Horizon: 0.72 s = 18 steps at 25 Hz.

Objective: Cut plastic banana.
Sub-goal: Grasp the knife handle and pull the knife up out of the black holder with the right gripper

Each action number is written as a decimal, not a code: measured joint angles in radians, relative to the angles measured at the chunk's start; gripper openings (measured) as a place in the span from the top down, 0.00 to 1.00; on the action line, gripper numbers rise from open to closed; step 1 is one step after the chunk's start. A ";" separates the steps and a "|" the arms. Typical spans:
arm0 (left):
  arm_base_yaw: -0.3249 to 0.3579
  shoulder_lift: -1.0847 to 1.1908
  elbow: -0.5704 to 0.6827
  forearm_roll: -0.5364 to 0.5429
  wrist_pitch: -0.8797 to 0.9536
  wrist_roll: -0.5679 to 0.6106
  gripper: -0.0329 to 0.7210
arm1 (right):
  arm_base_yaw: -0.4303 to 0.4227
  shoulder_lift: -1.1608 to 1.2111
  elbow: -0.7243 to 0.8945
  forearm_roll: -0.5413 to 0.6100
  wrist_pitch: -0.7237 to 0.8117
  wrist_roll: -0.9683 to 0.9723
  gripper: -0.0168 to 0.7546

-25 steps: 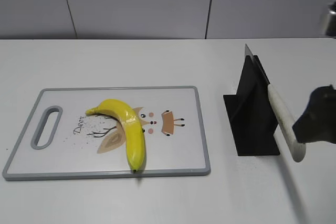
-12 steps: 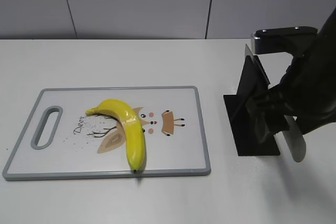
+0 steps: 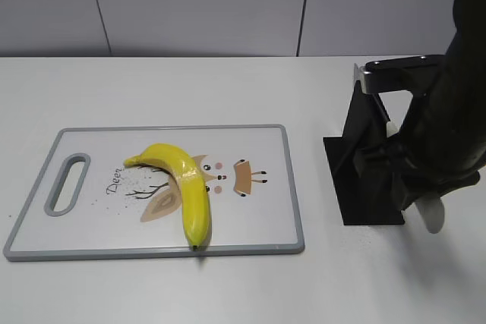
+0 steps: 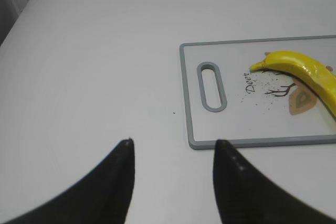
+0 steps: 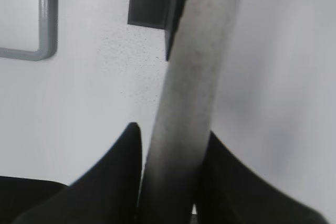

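Observation:
I see the knife's tip (image 3: 357,73) sticking out above the black stand, so the knife will come free and leave the stand standing when I lift the knife's handle (image 3: 430,214).
The plastic banana (image 3: 186,184) is bright yellow and curved and lies on the white cutting board (image 3: 288,187); it also shows in the left wrist view (image 4: 307,69). A knife with a pale handle (image 3: 432,218) leans in a black stand (image 3: 363,180) right of the board. My right gripper (image 3: 410,180) is down over the handle, with its jaws (image 5: 173,132) open on either side of the handle (image 5: 194,66) and close to it. My left gripper (image 4: 173,142) is open and empty above bare table, left of the board (image 4: 185,93).
The board has a grey rim, a handle slot (image 3: 67,184) at its left end and a printed deer picture. The white table (image 3: 190,89) runs back to a grey wall. The black stand sits near the table's right side.
My right arm has come in from the right edge and lowered over the knife, so its jaws now straddle the handle. The banana, board and left gripper have not moved.

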 joint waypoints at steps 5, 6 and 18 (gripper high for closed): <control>0.000 0.000 0.000 0.000 0.000 0.000 0.33 | -0.002 0.000 0.000 -0.008 0.005 0.019 0.72; 0.000 0.000 0.000 0.001 0.000 0.000 0.33 | -0.002 0.000 0.000 -0.008 0.005 0.020 0.72; 0.000 0.000 0.000 0.001 0.000 0.000 0.33 | -0.002 -0.090 -0.009 0.000 0.011 0.028 0.72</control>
